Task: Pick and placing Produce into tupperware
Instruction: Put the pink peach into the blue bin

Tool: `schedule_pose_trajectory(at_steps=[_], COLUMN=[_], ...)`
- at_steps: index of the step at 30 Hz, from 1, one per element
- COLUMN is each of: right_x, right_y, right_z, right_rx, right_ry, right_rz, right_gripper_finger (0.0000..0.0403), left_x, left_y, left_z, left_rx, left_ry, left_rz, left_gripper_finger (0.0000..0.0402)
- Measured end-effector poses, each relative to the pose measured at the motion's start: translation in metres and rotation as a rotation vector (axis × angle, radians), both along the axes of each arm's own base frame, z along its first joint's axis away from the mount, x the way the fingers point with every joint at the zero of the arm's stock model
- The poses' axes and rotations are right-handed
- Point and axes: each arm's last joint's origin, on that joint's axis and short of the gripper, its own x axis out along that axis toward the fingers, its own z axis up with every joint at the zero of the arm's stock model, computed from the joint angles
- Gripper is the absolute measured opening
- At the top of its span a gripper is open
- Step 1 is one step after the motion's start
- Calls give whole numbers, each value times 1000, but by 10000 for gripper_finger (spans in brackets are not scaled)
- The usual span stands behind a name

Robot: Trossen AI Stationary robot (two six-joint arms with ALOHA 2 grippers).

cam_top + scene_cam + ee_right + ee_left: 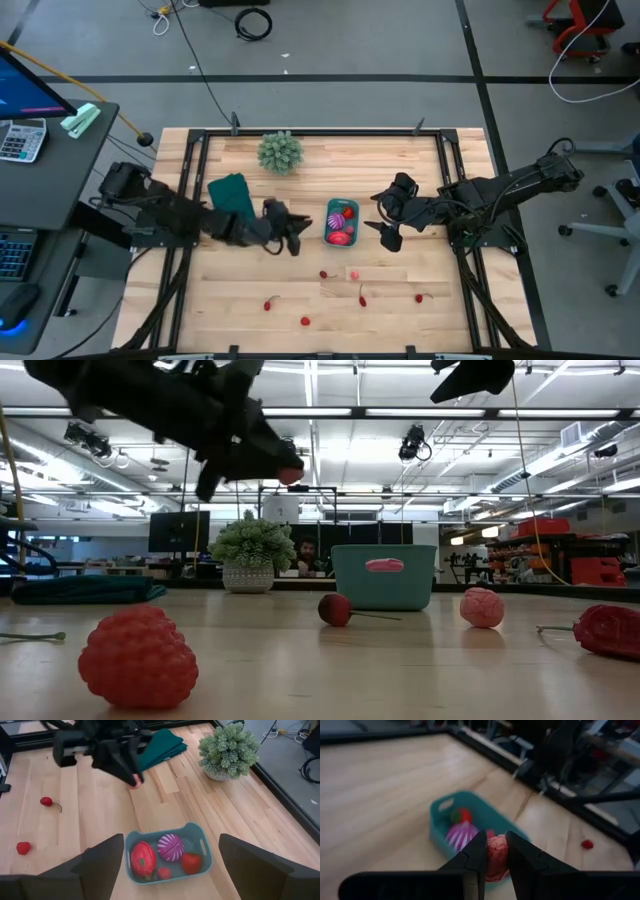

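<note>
The pink-red fruit (290, 475) hangs higher than the teal tub's rim, so my left gripper goes on taking it across until it reaches the tub's middle (341, 222) and opens there.
The teal tub (341, 222) sits mid-table and holds a purple striped ball (170, 846) and some red pieces (142, 858). My left gripper (293, 240) hovers just left of the tub, raised off the table, and is shut on a small pink-red toy fruit (496, 857). My right gripper (385, 222) hangs open just right of the tub and above it, touching nothing. Several loose red and pink pieces (324, 273) lie on the near half of the table, among them a raspberry (138, 657) and a cherry (335, 609). My left gripper pinches the small pink-red fruit (497, 851) between its two fingers (476, 855). In the low view the fruit (290, 475) shows at the fingers' free ends, and the fingers slant downward toward the tub. The fruit is lifted clear of the table.
A spiky pale-green plant ball in a pot (280, 152) stands at the far side. A dark green flat piece (230, 192) lies left of the tub, beside my left arm. A black frame (440, 135) edges the table. Bare wood lies between the tub and the loose pieces.
</note>
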Motion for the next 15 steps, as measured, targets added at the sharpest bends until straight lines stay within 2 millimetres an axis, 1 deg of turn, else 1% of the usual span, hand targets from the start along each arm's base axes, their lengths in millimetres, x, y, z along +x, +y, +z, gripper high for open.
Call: schedule_pose_trajectory(at_steps=[4,7,10,15], right_x=[0,0,0,0], right_y=[0,-1,-2,-2], right_z=[0,1,1,1], right_rx=[-13,-36,-54,-56], right_ry=[1,-8,-19,-20], right_rz=[1,-25,-48,-51], right_gripper_finger=[336,336,336,336], left_x=[6,17,40,85], left_y=[18,23,23,22], left_z=[1,-7,-14,-30], left_rx=[0,3,14,70], left_ry=[-11,21,44,105], left_rz=[29,43,19,-38], left_gripper_finger=[66,66,69,69])
